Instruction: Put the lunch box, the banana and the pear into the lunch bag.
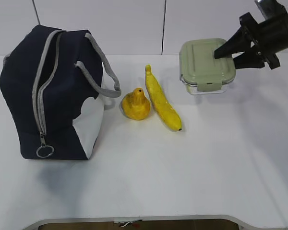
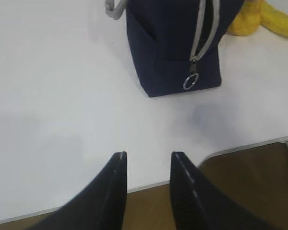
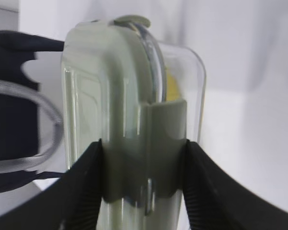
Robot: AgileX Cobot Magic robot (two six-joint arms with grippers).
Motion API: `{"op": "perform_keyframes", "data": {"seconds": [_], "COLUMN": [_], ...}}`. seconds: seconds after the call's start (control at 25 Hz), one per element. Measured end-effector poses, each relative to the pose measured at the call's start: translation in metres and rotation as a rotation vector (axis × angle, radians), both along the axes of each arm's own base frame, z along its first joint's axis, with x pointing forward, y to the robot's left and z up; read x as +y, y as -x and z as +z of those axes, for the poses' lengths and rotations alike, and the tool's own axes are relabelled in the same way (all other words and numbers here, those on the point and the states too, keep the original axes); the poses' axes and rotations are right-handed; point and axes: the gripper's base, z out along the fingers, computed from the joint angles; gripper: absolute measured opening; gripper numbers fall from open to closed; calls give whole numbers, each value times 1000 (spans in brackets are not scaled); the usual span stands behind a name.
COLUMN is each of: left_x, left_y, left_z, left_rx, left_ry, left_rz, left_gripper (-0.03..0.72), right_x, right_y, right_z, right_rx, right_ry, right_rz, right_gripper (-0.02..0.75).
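The lunch bag (image 1: 62, 103) will open wide down its front when the robot pulls the lunch bag's upper edge, because the zipper gap (image 1: 46, 74) runs down to the ring pull.
The lunch box (image 1: 206, 64), clear with a sage-green lid, is at the back right, its lid tipped toward the front. My right gripper (image 1: 225, 56) comes in from the right and is shut on it. In the right wrist view the fingers clamp the box (image 3: 134, 96) across lid and base at a side clip. The pear (image 1: 135, 104) and the banana (image 1: 162, 100) lie side by side mid-table. On the left stands the navy lunch bag (image 1: 53, 91), its zipper open and the ring pull (image 1: 44, 151) low. My left gripper (image 2: 148, 154) hangs open and empty over the table's front edge, short of the bag (image 2: 175, 43).
The white table (image 1: 206, 167) is bare in front of the fruit and the bag. Its front edge (image 2: 182, 182) runs under the left fingers. A grey handle (image 1: 105, 81) of the bag droops toward the pear. A white wall is behind.
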Motion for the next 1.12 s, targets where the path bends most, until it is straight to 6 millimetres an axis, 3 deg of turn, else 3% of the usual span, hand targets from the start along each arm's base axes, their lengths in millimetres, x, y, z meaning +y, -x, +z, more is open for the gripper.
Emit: {"op": "perform_keyframes", "data": {"seconds": [0.16,0.32,0.64,0.92,1.12], "left_x": [0,0,-6,-8,-15], "left_y": [-35,-68,-128,-200,-242], "left_z": [20,26,55,60,46], "left_rx": [24,70,113,170,248], "left_ry": [20,18,81,79,127], "left_rz": [-2,-8,-25,-45,-91], "left_gripper": [240,244,299,342,348], "right_x": [27,58,106,116,124], "right_y": [4,5,14,14,13], "right_z": [19,32,34,43,59], "right_rx": [-27,-43,-51,-75,-127], "right_ry": [-91,-221,-251,-344,-384], "right_rz": [34,63,178,178,193], "right_gripper": [370,370,370,370,370]}}
